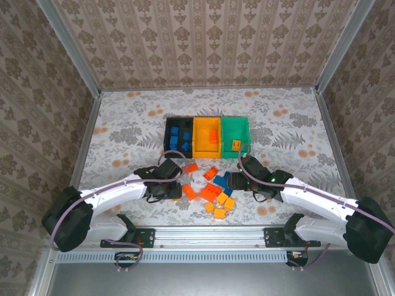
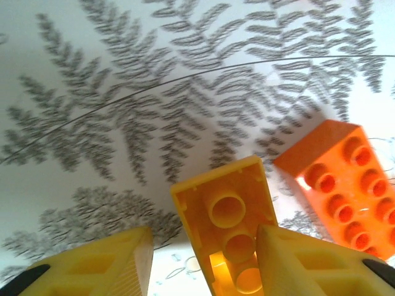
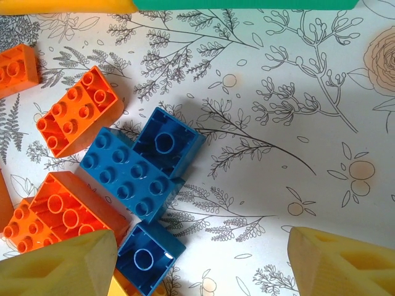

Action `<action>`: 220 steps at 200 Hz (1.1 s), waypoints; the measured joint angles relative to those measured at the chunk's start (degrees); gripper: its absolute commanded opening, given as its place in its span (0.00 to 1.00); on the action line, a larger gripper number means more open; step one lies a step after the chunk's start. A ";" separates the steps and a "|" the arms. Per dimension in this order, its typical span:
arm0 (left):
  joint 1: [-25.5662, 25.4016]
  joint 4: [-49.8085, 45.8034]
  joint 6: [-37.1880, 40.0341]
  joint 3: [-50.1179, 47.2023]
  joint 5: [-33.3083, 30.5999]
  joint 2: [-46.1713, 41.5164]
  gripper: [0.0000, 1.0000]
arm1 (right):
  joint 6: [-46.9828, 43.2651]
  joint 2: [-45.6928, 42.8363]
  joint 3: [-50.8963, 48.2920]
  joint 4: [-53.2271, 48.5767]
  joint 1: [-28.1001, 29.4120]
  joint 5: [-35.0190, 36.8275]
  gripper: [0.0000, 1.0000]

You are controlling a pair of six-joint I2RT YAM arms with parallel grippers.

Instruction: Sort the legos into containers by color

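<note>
Next, my left gripper opens around the yellow-orange brick point(image 2: 226, 213), lines up with its long sides point(image 2: 269, 196) and grips it straight before lifting it, because the brick lies at a slant between the fingers.
The containers stand joined in a row at mid-table: black point(image 1: 167, 132) with blue legos inside, yellow-orange point(image 1: 195, 139) with a red-orange one, green point(image 1: 244, 132) with a yellow-orange one. Loose legos point(image 1: 213, 192) lie in a pile in front of them. My left gripper point(image 2: 203, 233) straddles an upside-down yellow-orange brick point(image 2: 225, 200); the right finger point(image 2: 308, 259) touches it and a gap separates the left finger point(image 2: 105, 265) from it. A red-orange brick point(image 2: 339, 179) lies just to its right. My right gripper point(image 3: 203, 265) is open above the cloth, beside three blue bricks point(image 3: 126, 172).
Red-orange bricks point(image 3: 77, 117) lie left of the blue ones in the right wrist view, with the yellow-orange and green bin walls point(image 3: 247, 4) along the top edge. Metal rails and patterned walls point(image 1: 197, 37) close in the floral tabletop.
</note>
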 measured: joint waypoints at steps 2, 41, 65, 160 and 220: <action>0.07 -0.22 0.00 -0.02 -0.07 -0.13 0.48 | 0.00 0.00 0.00 0.02 0.00 0.00 0.75; 0.02 -5.14 0.04 -0.02 -1.64 -2.32 0.60 | -0.02 0.00 0.00 0.02 0.00 0.11 0.75; -1.33 -6.16 0.31 0.63 -2.43 -3.21 0.73 | -0.02 0.00 0.00 0.02 0.00 0.13 0.75; 0.31 -0.96 0.83 1.14 -3.50 5.16 0.53 | 0.00 -0.81 -0.35 0.02 0.00 0.17 0.75; 0.42 -0.96 0.85 1.11 -2.23 3.96 0.32 | 0.44 -2.03 -1.22 -0.17 0.00 1.22 0.75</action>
